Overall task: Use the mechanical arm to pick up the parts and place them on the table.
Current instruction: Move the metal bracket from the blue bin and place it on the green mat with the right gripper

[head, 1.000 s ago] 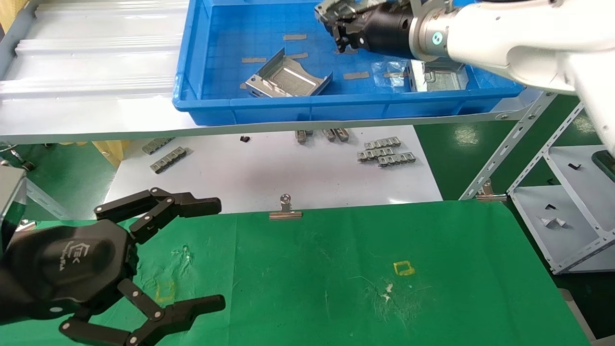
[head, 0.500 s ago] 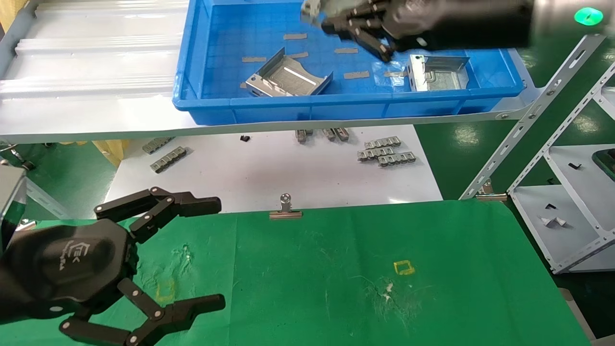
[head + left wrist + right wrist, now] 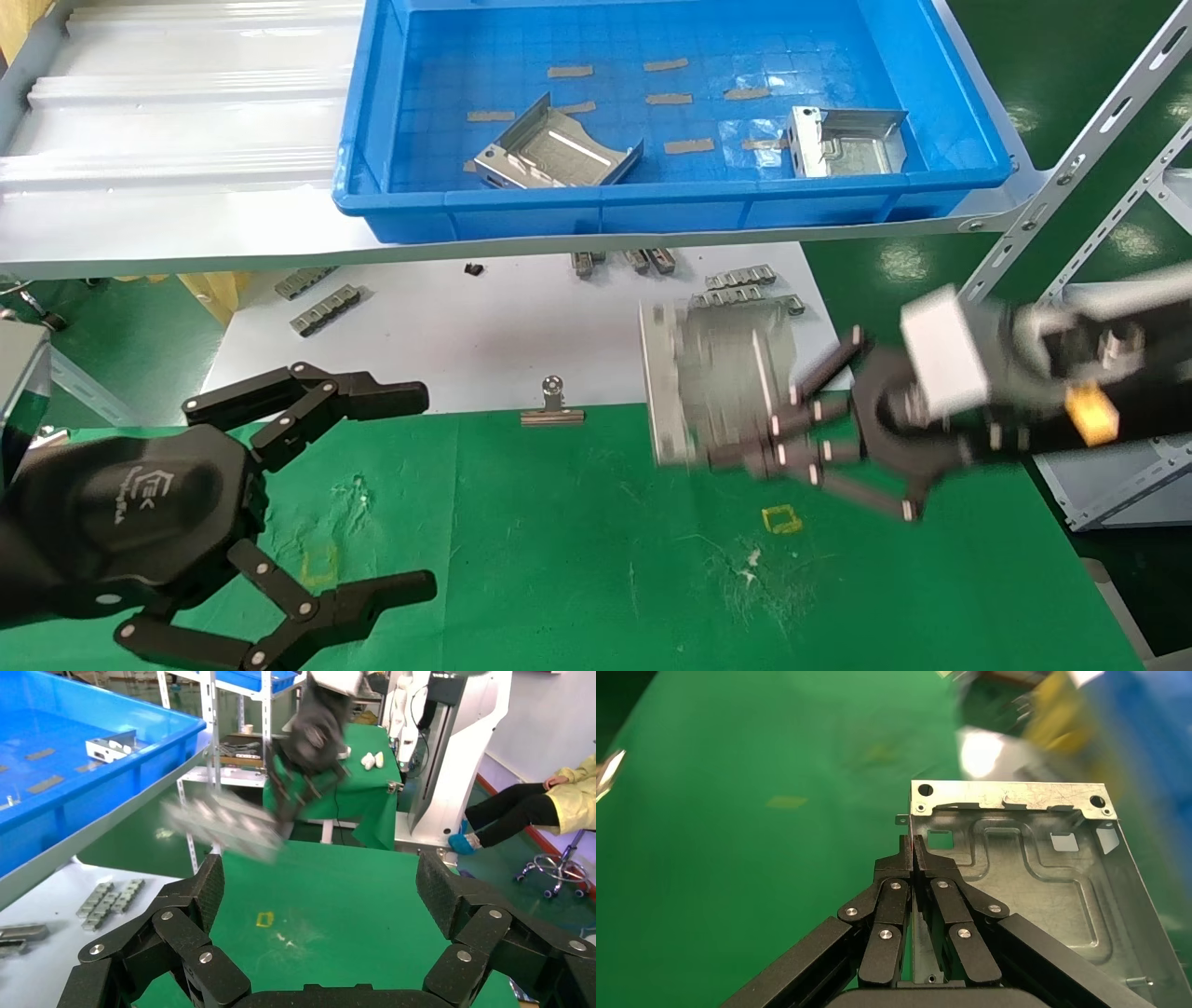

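The robot's right gripper has the silver part's side edge pinched and the green table is open, so the gripper should keep going down until the part lies flat there.
My right gripper is shut on the side flange of a silver bracket part and holds it in the air over the far edge of the green table. The right wrist view shows the fingertips pinched on the part. Two more silver parts lie in the blue bin: one left of centre, one at the right. My left gripper is open and empty at the table's near left; it also shows in the left wrist view, with the carried part beyond.
The blue bin sits on a grey shelf. A white board below holds small grey toothed strips. A metal clip holds the cloth's far edge. A grey rack stands at the right. Yellow squares mark the cloth.
My right gripper has come out of the blue bin and swung down toward the green table, carrying a silver part. The left arm has not moved.
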You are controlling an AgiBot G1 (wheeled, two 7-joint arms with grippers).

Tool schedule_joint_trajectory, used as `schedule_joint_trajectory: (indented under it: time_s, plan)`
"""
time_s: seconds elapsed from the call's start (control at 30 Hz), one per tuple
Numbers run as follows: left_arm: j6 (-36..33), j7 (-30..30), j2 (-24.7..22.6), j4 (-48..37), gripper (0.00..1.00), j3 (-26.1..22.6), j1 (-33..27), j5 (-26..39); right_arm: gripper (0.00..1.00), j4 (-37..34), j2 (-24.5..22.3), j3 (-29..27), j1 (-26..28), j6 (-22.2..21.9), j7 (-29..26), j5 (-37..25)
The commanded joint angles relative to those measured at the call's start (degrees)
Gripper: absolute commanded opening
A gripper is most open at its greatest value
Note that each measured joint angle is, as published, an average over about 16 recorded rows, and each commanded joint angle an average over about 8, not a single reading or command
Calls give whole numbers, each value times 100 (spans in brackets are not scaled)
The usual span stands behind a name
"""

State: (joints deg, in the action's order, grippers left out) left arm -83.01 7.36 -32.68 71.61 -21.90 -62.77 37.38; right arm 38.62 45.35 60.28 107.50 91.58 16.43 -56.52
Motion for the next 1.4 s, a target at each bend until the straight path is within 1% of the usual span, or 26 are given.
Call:
schedule_joint_trajectory:
  time_s: [0.03,0.17,0.33,0.5,0.8,0.83,1.07,1.1,1.27,1.4]
  plan:
    - [0,0,0,0,100,0,0,0,0,365,-218,278,-220,-8,92,83]
    - [0,0,0,0,100,0,0,0,0,238,-277,752,-377,-45,535,-101]
    - [0,0,0,0,100,0,0,0,0,-338,-146,1132,-518,-147,1164,-366]
    - [0,0,0,0,100,0,0,0,0,-1074,116,1255,-695,-283,1780,-483]
    - [0,0,0,0,100,0,0,0,0,-2214,623,1282,-945,-480,2574,-523]
    - [0,0,0,0,100,-1,0,0,5,-2304,671,1280,-973,-514,2665,-523]
    - [0,0,0,0,100,-1,0,0,93,-2728,950,1281,-1064,-754,3270,-566]
    - [0,0,0,0,100,-1,0,0,100,-2770,980,1290,-1058,-775,3330,-586]
    - [0,0,0,0,100,-1,0,-1,100,-2990,1077,1339,-990,-778,3469,-672]
    - [0,0,0,0,100,-1,0,-1,100,-3148,1107,1337,-921,-700,3455,-670]
